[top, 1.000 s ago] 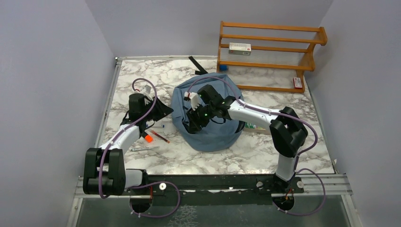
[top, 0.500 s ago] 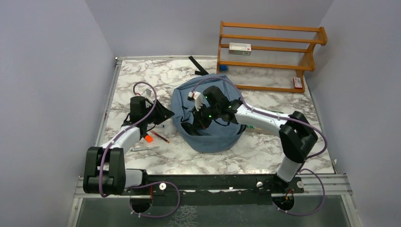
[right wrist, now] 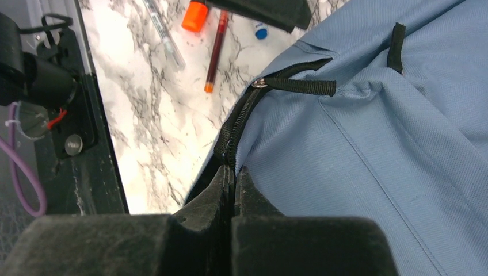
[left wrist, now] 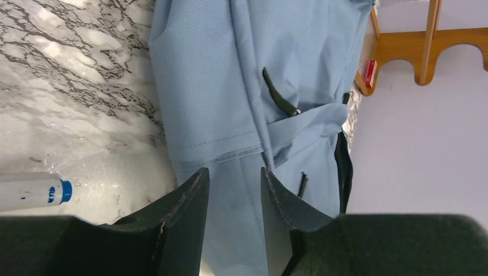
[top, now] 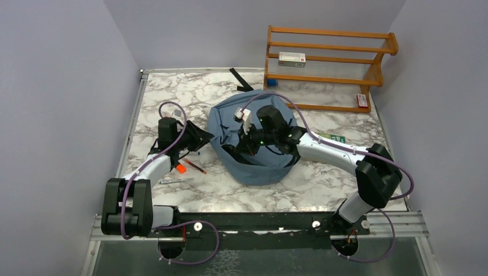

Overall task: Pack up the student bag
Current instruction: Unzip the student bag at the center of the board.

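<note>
The bag (right wrist: 205, 179) is already open below the black zipper pull. Next, my right gripper pulls the zipper edge back while my left gripper reaches the pull (right wrist: 302, 86).
The student bag (top: 260, 165), a soft dusty-blue backpack, lies in the middle of the marble table. My right gripper (top: 246, 145) is lifting its zipper edge. In the right wrist view the right gripper (right wrist: 233, 171) is shut on the bag's (right wrist: 374, 144) dark zipper edge, just below the black zipper pull (right wrist: 299, 86). My left gripper (top: 202, 138) is at the bag's left edge. In the left wrist view the left gripper (left wrist: 235, 181) has its jaws apart, with blue bag fabric (left wrist: 218, 86) lying between them.
An orange-capped marker (top: 180, 168) and a red pen (top: 195, 167) lie left of the bag, by a white blue-capped tube (left wrist: 34, 192). A green book (top: 332, 138) lies right of the bag. A wooden rack (top: 328, 63) stands at the back right.
My right gripper has moved up over the bag, holding the zipper edge, and the green book now shows. My left gripper has shifted slightly right, to the bag's edge.
</note>
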Robot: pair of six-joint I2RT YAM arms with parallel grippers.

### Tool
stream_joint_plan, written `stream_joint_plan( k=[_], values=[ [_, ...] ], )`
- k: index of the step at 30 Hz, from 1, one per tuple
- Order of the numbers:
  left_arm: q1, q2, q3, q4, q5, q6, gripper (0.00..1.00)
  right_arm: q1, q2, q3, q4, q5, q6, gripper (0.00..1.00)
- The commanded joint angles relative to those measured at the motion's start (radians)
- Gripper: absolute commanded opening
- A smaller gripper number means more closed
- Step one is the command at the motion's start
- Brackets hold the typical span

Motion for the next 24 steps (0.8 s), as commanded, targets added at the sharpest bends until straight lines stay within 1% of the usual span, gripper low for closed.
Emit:
stream_joint_plan(
  k=[1, 10, 14, 18, 24],
  values=[
    [-0.006, 0.011, 0.000, 0.049, 0.026, -0.038, 0.40, 0.011, -0.039, -0.049, 0.059, -0.006, -0.069, 0.01],
    [-0.025, 0.058, -0.023, 0.069, 0.076, -0.020, 0.40, 0.014, -0.056, -0.197, 0.066, 0.050, -0.170, 0.01],
    [-0.061, 0.068, 0.014, 0.040, 0.116, 0.046, 0.40, 0.015, -0.060, -0.242, 0.133, 0.090, -0.142, 0.01],
    [-0.114, 0.074, 0.055, -0.016, 0.126, 0.111, 0.40, 0.015, -0.089, -0.270, 0.211, 0.161, -0.062, 0.00],
    [-0.140, 0.076, 0.081, -0.023, 0.121, 0.091, 0.40, 0.014, -0.164, -0.305, 0.373, 0.229, -0.018, 0.01]
  ],
)
